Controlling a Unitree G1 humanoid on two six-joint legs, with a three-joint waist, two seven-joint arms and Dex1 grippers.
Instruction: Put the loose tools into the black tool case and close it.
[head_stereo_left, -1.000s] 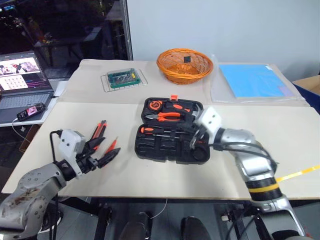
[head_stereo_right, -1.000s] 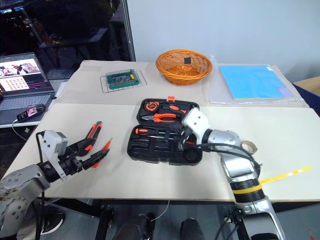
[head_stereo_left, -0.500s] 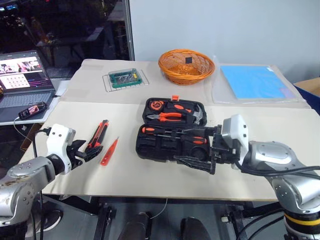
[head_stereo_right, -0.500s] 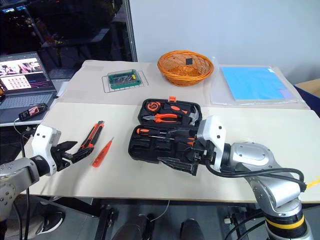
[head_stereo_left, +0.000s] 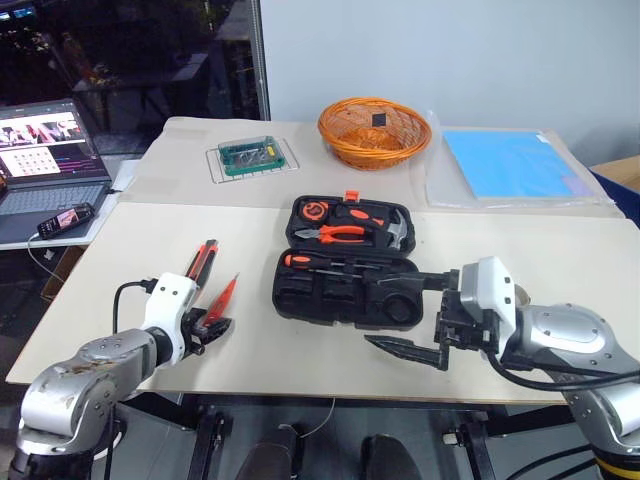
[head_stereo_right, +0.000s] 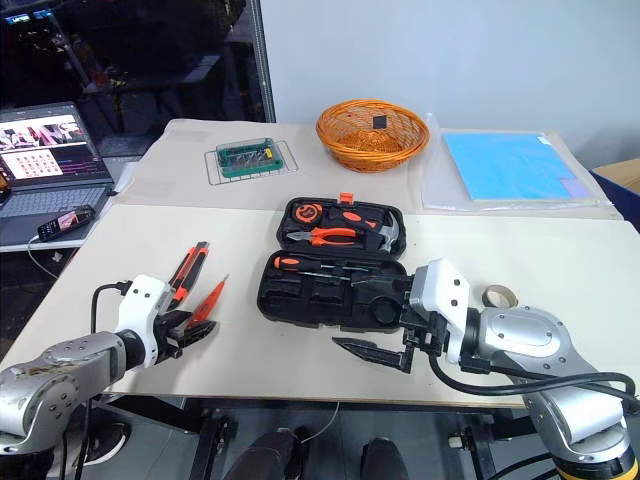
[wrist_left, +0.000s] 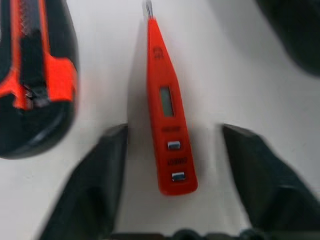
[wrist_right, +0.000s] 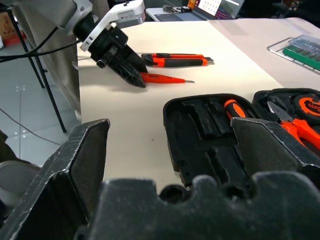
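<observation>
I can see an empty moulded hollow (head_stereo_left: 311, 283) beside the screwdriver in the near half, so the orange tester pen (head_stereo_left: 222, 300) will settle flat there when I lower it.
The black tool case (head_stereo_left: 300, 292) lies open at mid-table, with pliers, a tape measure and a hammer in its far half. Two orange-handled screwdrivers (head_stereo_left: 297, 260) rest in the near half. Left of the case lie two loose tools on the table, the utility knife (head_stereo_left: 200, 265) and the orange tester pen (head_stereo_left: 224, 295). My left gripper (head_stereo_left: 215, 325) is down at the pen's near end. In the left wrist view its fingers (wrist_left: 100, 175) stand either side of the tester pen (wrist_left: 167, 110) with gaps, so it is open. My right gripper (head_stereo_left: 410, 315) hangs wide open and empty just in front of the case.
An orange wicker basket (head_stereo_left: 374, 130), a clear box with green contents (head_stereo_left: 246, 156) and a blue sheet (head_stereo_left: 510, 162) sit at the back. A laptop (head_stereo_left: 45, 150) and a phone (head_stereo_left: 62, 218) lie on a side table to the left. A tape roll (head_stereo_right: 492, 295) lies behind my right wrist.
My left gripper has dropped to the table and tilted down over the tester pen, its fingers narrowing. My right gripper has opened, left the case and drawn back toward the table's front edge.
</observation>
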